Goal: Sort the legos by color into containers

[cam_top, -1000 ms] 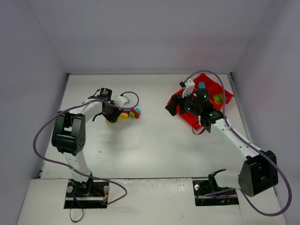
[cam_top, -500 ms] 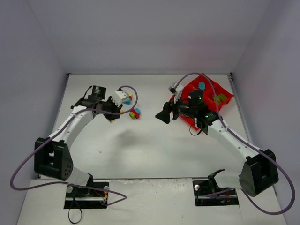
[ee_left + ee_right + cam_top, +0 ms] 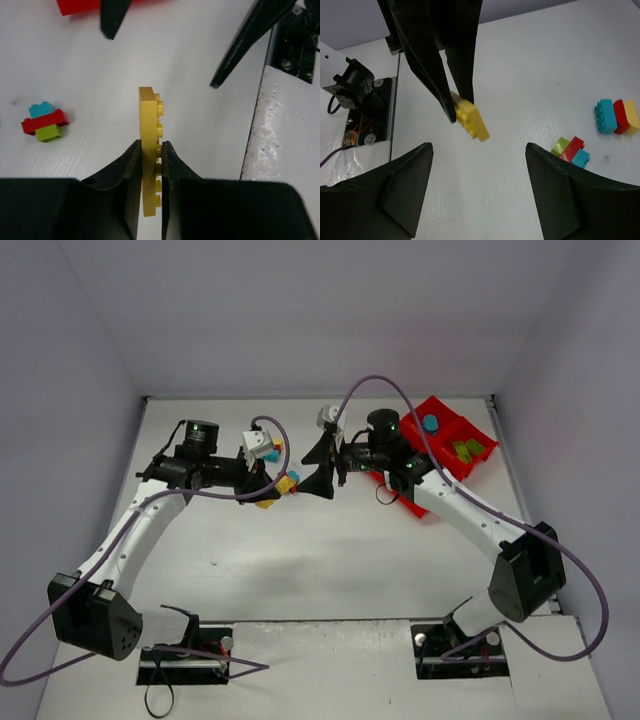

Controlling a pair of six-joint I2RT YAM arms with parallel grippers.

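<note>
My left gripper is holding the yellow lego a long way from the red tray [image 3: 450, 435], so my right gripper should grab the lego's loose end [image 3: 148, 104] and bring the lego there.
My left gripper [image 3: 270, 492] is shut on a flat yellow lego [image 3: 149, 150], held edge-up above the table. It also shows in the right wrist view [image 3: 471, 120], pinched by the left fingers [image 3: 432, 65]. My right gripper [image 3: 322, 466] is open and empty, facing the yellow lego from close by, with the jaws wide apart [image 3: 479, 150]. A small cyan, red and green stack [image 3: 44, 123] lies on the table [image 3: 571, 150]. A cyan, red and yellow row [image 3: 617, 116] lies beyond. The red tray [image 3: 478, 430] holds a cyan lego [image 3: 430, 424] and green legos [image 3: 465, 450].
The right gripper's fingers [image 3: 250, 40] show at the top of the left wrist view, with a corner of the tray [image 3: 75, 6]. White walls enclose the table on three sides. Purple cables loop over both arms.
My left gripper has lifted the yellow lego off the pile and swung right. My right gripper has left the tray and moved left to face it.
</note>
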